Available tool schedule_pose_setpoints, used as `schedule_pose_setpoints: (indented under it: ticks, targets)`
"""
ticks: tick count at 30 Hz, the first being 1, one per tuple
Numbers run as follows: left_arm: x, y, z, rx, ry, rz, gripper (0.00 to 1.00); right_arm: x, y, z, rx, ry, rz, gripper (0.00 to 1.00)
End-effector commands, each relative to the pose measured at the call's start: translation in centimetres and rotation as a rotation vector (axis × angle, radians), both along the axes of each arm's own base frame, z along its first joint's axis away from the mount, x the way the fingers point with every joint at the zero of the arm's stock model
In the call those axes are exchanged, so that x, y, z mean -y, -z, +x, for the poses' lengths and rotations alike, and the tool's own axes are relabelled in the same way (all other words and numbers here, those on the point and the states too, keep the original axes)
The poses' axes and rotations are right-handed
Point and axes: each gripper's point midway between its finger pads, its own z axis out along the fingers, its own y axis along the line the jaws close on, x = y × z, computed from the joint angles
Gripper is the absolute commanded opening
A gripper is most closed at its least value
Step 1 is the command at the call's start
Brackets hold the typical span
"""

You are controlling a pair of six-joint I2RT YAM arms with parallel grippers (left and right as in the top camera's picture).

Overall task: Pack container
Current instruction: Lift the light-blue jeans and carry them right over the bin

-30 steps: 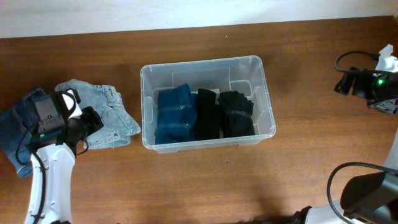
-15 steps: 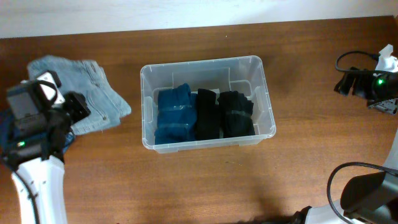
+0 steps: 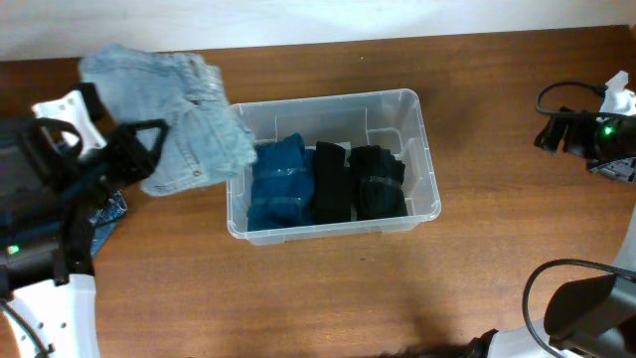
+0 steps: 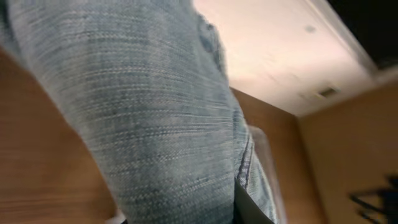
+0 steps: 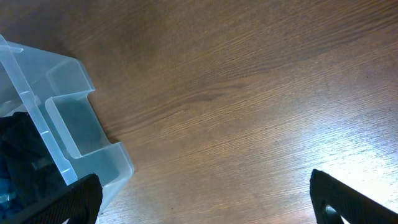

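My left gripper should now move over the black garments (image 3: 372, 184), then lower the light-blue jeans (image 3: 197, 127) and let go there, as the jeans are folded and raised above the container's rim.
The clear plastic container (image 3: 417, 119) stands mid-table and holds a blue folded garment (image 3: 278, 184) and two black ones (image 3: 330, 184) (image 3: 378, 179). My left gripper (image 3: 139, 149) is shut on folded light-blue jeans (image 3: 184, 109) and holds them lifted by the container's left end. The jeans fill much of the left wrist view (image 4: 155, 124), and a black finger shows at its bottom edge. My right gripper (image 5: 205, 199) is open and empty over bare table to the right of the container (image 5: 68, 124); it is at the right edge of the overhead view.
A dark-blue denim garment (image 3: 107, 214) lies on the table at the far left, under my left arm. The right arm's base and cables (image 3: 586, 134) sit at the right edge. The table's far edge meets a white wall.
My left gripper has lifted the light-blue jeans off the table and carried them up and right to the container's left end. The right arm has not moved.
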Motion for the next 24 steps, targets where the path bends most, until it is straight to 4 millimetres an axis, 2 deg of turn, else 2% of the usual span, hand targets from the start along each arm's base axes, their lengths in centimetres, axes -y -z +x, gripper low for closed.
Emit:
schedule_pose_setpoints:
  ticks: [1,6,10,14,15,20,21,24]
  targets:
    - [5.0,-2.8,-1.1,0.058,0.177,-0.09,0.0,0.2,-0.3,0.1,0.008,-0.001,-0.009,0.99]
    - [10.7,-3.4,-0.9,0.072,0.304,-0.126,0.01,0.2,-0.3,0.1,0.009,-0.002,-0.009,0.99]
    - [14.3,-2.7,0.2,0.055,0.324,-0.135,0.0,0.2,-0.3,0.1,0.008,-0.001,-0.009,0.99]
    - [19.1,-1.9,0.9,0.049,0.393,-0.164,0.0,0.2,-0.3,0.1,0.008,-0.001,-0.009,0.99]
    - [20.6,-1.5,1.2,0.051,0.415,-0.169,0.0,0.2,-0.3,0.1,0.009,-0.002,-0.009,0.99]
    - [24.1,1.0,2.3,-0.029,0.413,-0.211,0.0,0.2,-0.3,0.1,0.009,-0.002,-0.009,0.99]
    - [26.2,2.2,2.6,-0.061,0.435,-0.234,0.0,0.2,-0.3,0.1,0.009,-0.002,-0.009,0.99]
    - [28.7,3.5,2.7,-0.068,0.47,-0.244,0.0,0.2,-0.3,0.1,0.008,-0.001,-0.009,0.99]
